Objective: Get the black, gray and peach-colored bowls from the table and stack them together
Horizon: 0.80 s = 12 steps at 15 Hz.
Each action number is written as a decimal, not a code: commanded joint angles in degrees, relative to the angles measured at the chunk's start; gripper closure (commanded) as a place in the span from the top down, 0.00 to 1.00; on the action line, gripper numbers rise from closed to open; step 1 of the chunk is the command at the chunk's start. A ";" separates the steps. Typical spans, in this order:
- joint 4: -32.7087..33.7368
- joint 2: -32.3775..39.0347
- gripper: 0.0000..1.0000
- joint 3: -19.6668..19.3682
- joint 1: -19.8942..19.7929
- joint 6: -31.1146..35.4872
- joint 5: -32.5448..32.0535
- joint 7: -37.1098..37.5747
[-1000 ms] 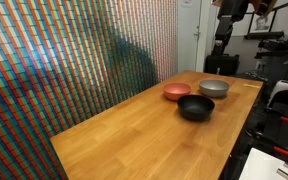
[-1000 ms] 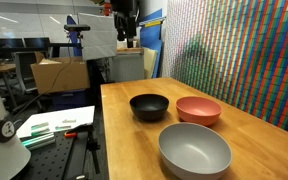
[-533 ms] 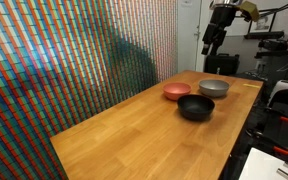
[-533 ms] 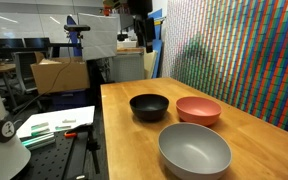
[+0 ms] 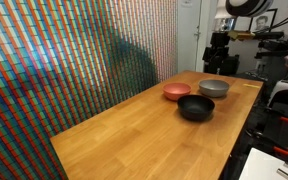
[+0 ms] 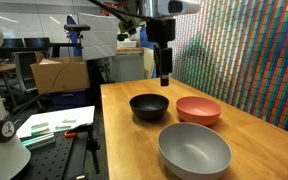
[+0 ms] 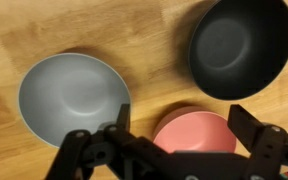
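My gripper will stack the gray bowl [image 5: 214,88], which will then hide most of the black bowl's inside [image 5: 195,103], because the gray and black bowls have rims of similar width.
Three bowls sit apart on a wooden table [image 5: 134,125]. The black bowl [image 5: 195,107] [image 6: 149,106] [image 7: 241,46], the gray bowl [image 5: 214,88] [image 6: 194,150] [image 7: 74,97] and the peach-colored bowl [image 5: 177,91] [image 6: 198,109] [image 7: 192,133] form a cluster at one end. My gripper [image 5: 216,62] [image 6: 165,75] [image 7: 180,135] is open and empty, hanging high above the bowls. In the wrist view its fingers frame the peach-colored bowl from above.
A wall of small colored tiles [image 5: 74,60] runs along one long side of the table. Beside the table's other side stand a cardboard box [image 6: 59,72], lab equipment and a bench with papers [image 6: 54,125].
The arm has swung in and come down from near the top of the picture to a spot above the bowls. The bowls have not moved.
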 commanded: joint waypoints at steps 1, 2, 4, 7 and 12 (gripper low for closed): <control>1.35 6.89 1.00 -0.49 -1.19 6.53 -3.86 4.08; 1.51 8.70 1.00 -0.66 -1.49 8.38 -5.52 5.26; 1.76 12.40 1.00 -1.06 -1.74 11.96 -9.57 8.19; 2.32 17.75 1.00 -2.57 -1.01 15.45 -15.99 13.13; 4.62 24.16 1.00 -6.53 1.42 17.89 -22.11 18.34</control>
